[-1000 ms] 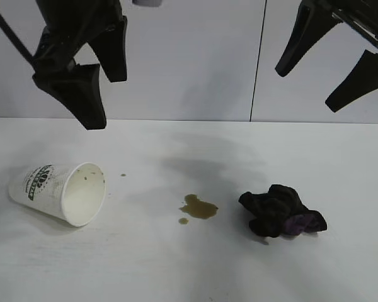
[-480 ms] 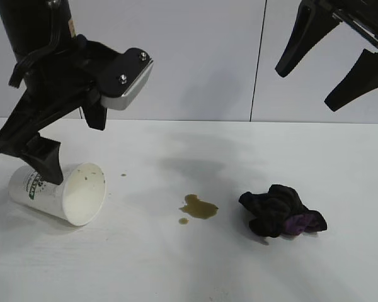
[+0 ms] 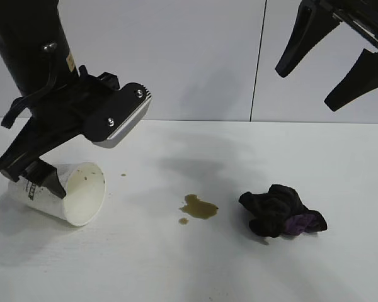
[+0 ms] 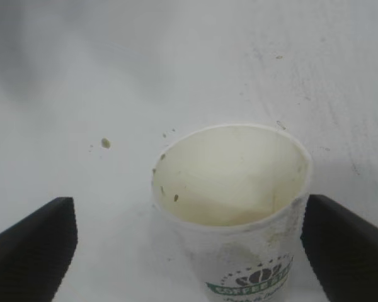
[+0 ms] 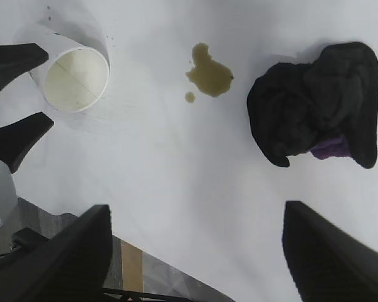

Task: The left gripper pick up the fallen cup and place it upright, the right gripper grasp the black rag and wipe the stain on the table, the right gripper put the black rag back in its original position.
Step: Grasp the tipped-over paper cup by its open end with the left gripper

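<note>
My left gripper should go on down with its open fingers across the fallen cup's body (image 3: 40,199) until they are on either side of the sides just behind its opening (image 3: 86,194), before it closes.
The fallen cup (image 3: 75,195) lies on its side at the table's (image 3: 176,270) left, mouth towards the stain. My left gripper (image 3: 41,179) is still above the cup, coming down open, and the left wrist view shows (image 4: 189,251) the cup (image 4: 233,189) ahead of it, between the lines of its fingers. The olive-brown stain (image 3: 198,207) with its droplet (image 3: 183,221) is in the middle. The black rag (image 3: 280,211) lies to its right. My right gripper (image 3: 305,88) hangs open high above the rag. The right wrist view shows cup (image 5: 75,78), stain (image 5: 209,74) and rag (image 5: 315,104).
A grey wall (image 3: 208,63) stands behind the table. A tiny brown speck (image 3: 122,175) lies just right of the cup's mouth. The table's edge (image 5: 151,264) shows in the right wrist view.
My left gripper has come down from high above the table towards the cup and is now just above it. The cup, stain, rag and right gripper have not moved.
</note>
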Robot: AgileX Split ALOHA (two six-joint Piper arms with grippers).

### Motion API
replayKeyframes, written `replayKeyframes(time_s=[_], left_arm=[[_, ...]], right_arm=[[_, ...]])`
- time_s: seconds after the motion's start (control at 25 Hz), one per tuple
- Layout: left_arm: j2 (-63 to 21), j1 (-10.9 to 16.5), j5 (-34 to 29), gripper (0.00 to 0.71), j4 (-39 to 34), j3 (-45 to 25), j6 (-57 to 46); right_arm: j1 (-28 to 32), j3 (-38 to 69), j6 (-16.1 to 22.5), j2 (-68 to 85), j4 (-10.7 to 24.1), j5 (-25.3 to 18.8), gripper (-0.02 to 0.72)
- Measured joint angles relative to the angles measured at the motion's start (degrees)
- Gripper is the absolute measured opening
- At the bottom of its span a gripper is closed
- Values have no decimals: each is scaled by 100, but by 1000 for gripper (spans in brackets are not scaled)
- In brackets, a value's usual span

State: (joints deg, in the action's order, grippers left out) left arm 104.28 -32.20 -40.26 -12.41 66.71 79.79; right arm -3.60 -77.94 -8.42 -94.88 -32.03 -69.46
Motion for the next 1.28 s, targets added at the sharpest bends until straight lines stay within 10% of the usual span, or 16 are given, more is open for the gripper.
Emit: replayKeyframes(time_s=[1.08,1.28], left_arm=[[992,311,421,688,-728,6,-968],[992,311,462,582,-613,6,-979]], right_arm=[[0,0,-63,0,-4,27,516],[0,0,-63,0,-4,27,516]])
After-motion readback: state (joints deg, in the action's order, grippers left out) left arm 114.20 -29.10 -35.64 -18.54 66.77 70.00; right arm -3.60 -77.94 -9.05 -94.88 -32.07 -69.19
